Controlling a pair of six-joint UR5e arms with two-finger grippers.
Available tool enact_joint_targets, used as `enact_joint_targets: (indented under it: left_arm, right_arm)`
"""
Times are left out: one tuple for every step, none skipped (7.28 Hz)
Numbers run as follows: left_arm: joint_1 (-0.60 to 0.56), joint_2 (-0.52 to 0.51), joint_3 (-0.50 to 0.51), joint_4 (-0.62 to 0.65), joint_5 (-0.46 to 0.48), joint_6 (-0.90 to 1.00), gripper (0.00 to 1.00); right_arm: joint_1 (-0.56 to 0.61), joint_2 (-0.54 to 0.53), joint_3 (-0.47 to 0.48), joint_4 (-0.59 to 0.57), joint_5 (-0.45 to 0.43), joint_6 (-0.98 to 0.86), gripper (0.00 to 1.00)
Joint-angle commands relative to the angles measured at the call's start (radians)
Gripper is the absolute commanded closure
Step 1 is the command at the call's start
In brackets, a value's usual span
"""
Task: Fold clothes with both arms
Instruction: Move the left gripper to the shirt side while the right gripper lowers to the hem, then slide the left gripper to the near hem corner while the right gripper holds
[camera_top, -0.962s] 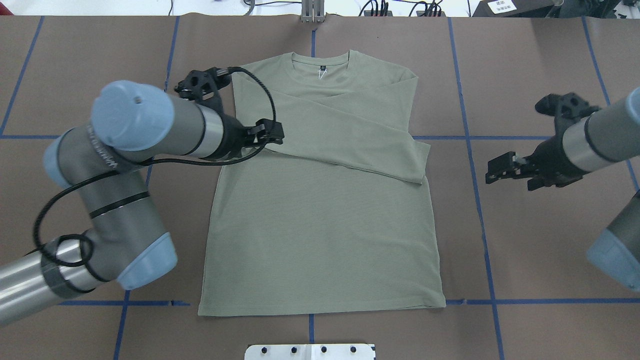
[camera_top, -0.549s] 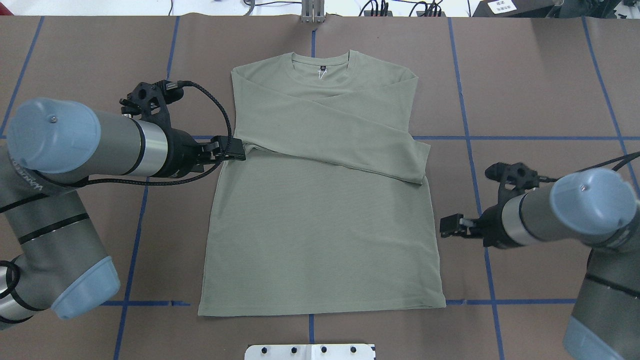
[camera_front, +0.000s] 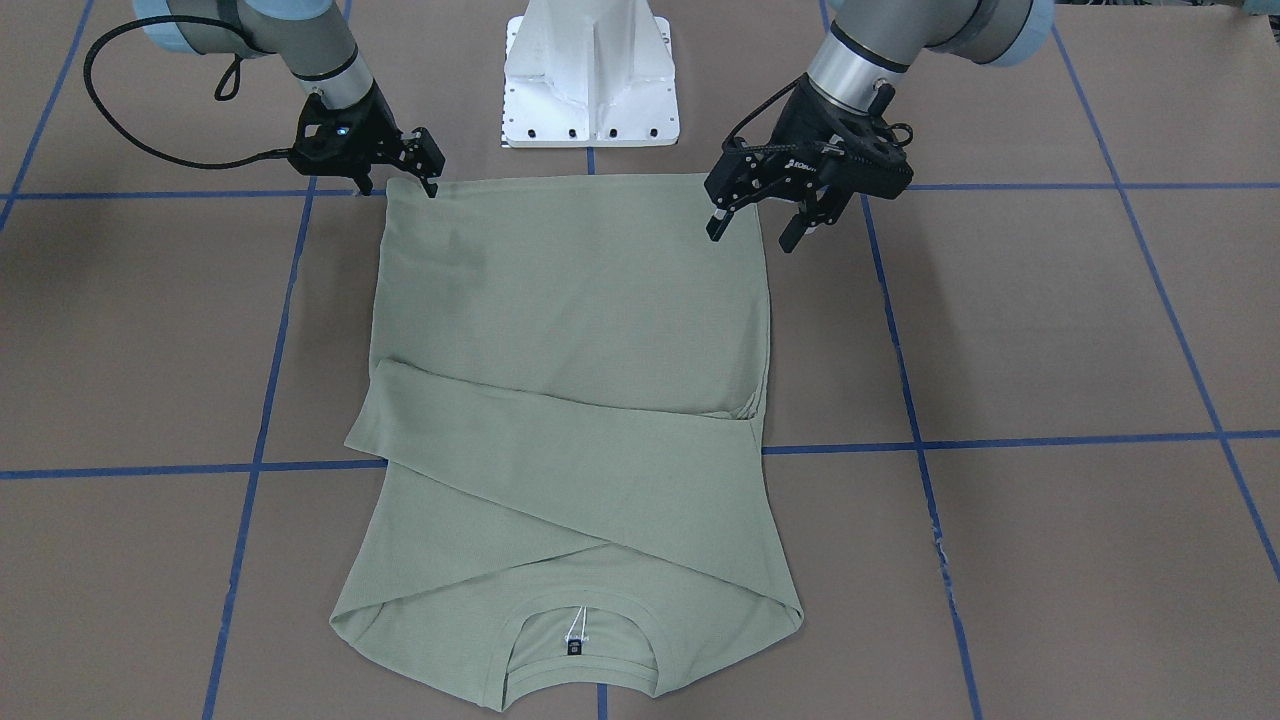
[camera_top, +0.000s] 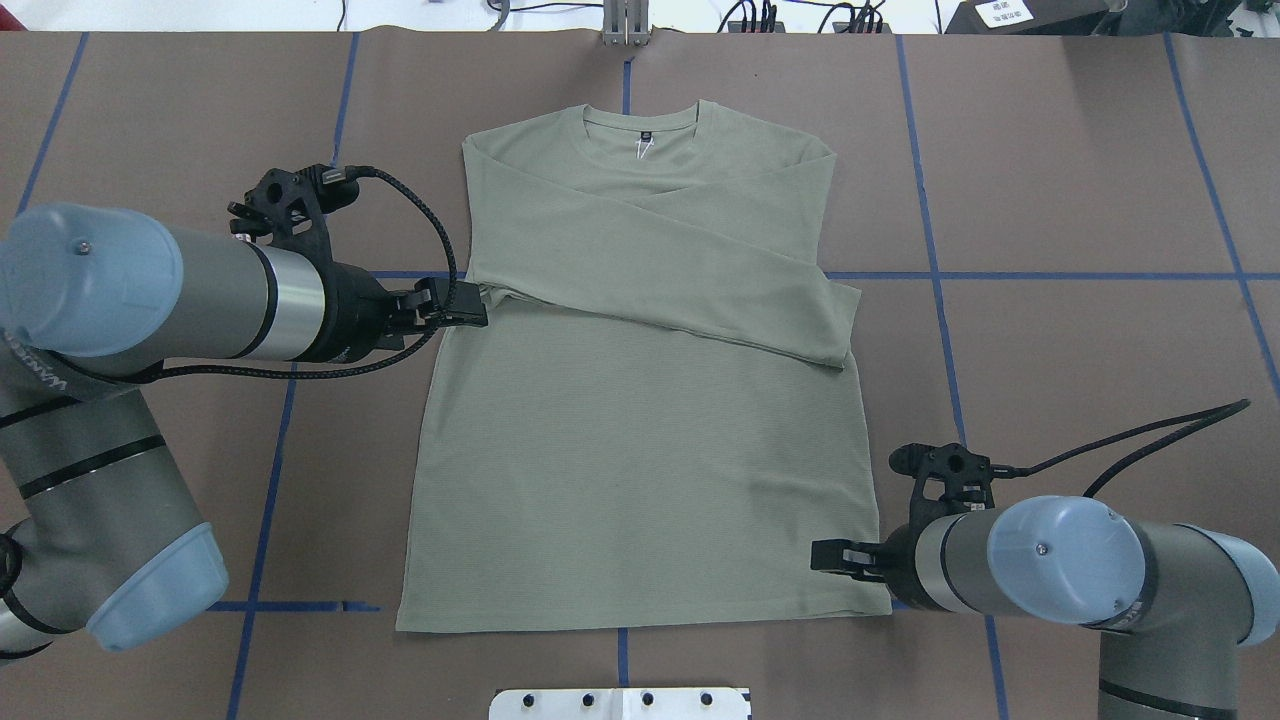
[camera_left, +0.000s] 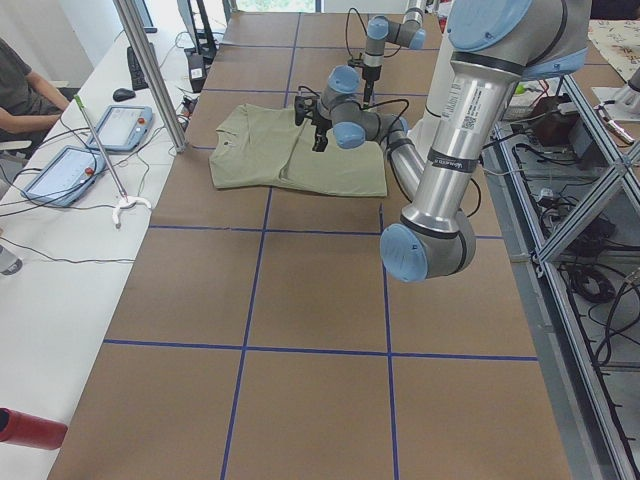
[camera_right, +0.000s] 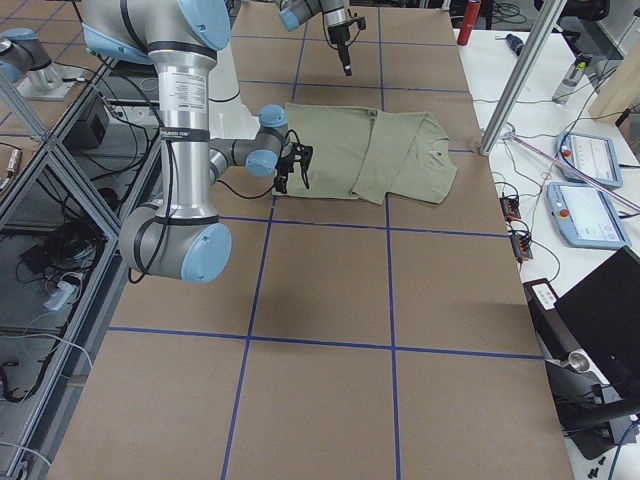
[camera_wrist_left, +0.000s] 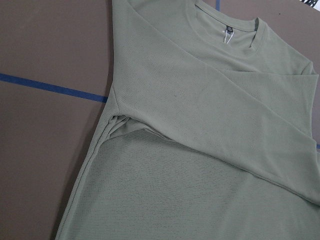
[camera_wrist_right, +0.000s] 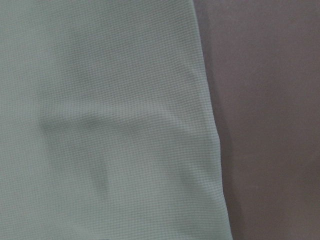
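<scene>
The shirt's side edge (camera_wrist_right: 212, 125) lies smooth and clear below the open fingers of the robot's right gripper, so the gripper should keep going down to the hem corner until the fingers pinch it.
The pale green shirt (camera_top: 640, 450) lies flat on the brown table with both sleeves folded across the chest and its neck label (camera_top: 645, 133) at the far end. It also shows in the front view as the shirt (camera_front: 570, 330). My left gripper (camera_front: 752, 230) hangs open above the shirt's left side, near the armpit in the overhead view (camera_top: 465, 305), holding nothing. My right gripper (camera_front: 400, 188) is low at the near right hem corner (camera_top: 830, 557), open, its fingers on either side of the corner. The right wrist view shows only close-up fabric (camera_wrist_right: 100, 125) and its edge.
The white pedestal base (camera_front: 590, 70) stands just behind the hem. Blue tape lines (camera_top: 1050, 275) cross the brown table cover. A side bench holds teach pendants (camera_left: 125, 125), and a seated person (camera_left: 20, 90) is beside it. A metal pole (camera_left: 150, 70) rises near the collar end.
My right arm swung from beside the shirt's folded sleeve down to the near right hem corner. My left arm pulled back off the shirt to its left edge, then stayed nearly still.
</scene>
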Motion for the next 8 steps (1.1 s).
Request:
enact_joint_targets:
  left_arm:
    - [0.000, -0.005, -0.001, 0.000, 0.000, 0.000, 0.00]
    - [0.000, -0.005, 0.000, 0.000, 0.000, 0.000, 0.00]
    - [0.000, -0.005, 0.000, 0.000, -0.001, 0.000, 0.00]
    - [0.002, -0.007, 0.002, 0.000, 0.000, 0.000, 0.00]
    - [0.003, -0.008, 0.000, -0.002, 0.000, 0.000, 0.00]
    - [0.002, -0.008, 0.000, -0.002, 0.000, 0.000, 0.00]
    - [0.002, -0.007, 0.000, -0.002, 0.000, 0.002, 0.00]
    - [0.002, -0.008, 0.000, -0.002, 0.000, 0.002, 0.00]
  right_arm:
    - [-0.022, 0.016, -0.027, 0.000, 0.004, 0.003, 0.02]
    - [-0.020, 0.015, -0.042, 0.000, 0.008, 0.002, 0.02]
    - [-0.020, 0.010, -0.044, -0.002, 0.007, 0.003, 0.02]
    - [-0.020, 0.004, -0.044, -0.003, 0.010, 0.031, 0.01]
    - [-0.028, 0.005, -0.042, -0.003, 0.010, 0.051, 0.01]
    - [-0.031, 0.004, -0.041, -0.002, 0.015, 0.064, 0.01]
    - [-0.033, 0.005, -0.044, -0.002, 0.021, 0.065, 0.02]
    - [-0.031, 0.005, -0.044, -0.002, 0.019, 0.065, 0.03]
